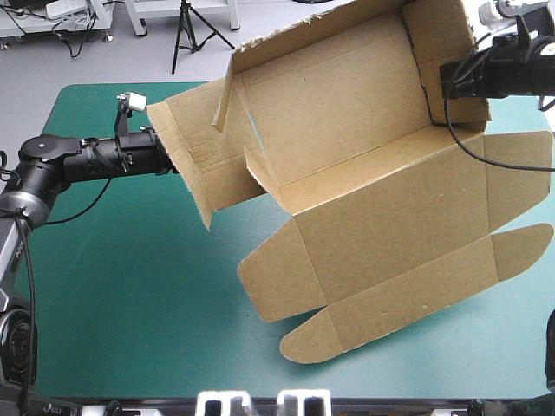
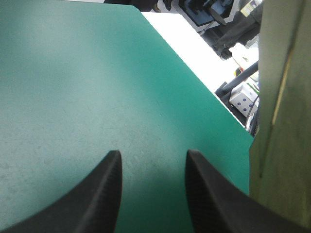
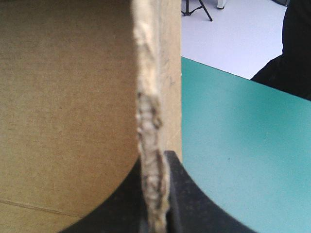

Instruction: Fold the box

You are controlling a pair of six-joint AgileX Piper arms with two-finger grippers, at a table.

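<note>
I expect the lid to slide along with its flaps still spread when I move the tray, because the lid is joined to the tray along a long crease.
The brown box is a large cut sheet, partly folded and tilted up, its far part raised and its lid flaps resting on the table near the front right. My right gripper holds a raised wall at the far right. In the right wrist view that gripper is shut on the board's ragged edge. My left gripper sits at the box's left flap. In the left wrist view it is open over bare cover, with the board beside one finger, not between them.
The teal-green cover shows to the left of and in front of the box. The table's far edge and corner lie ahead of the left gripper. Beside the right gripper's hold, more cover runs out to the table's edge.
</note>
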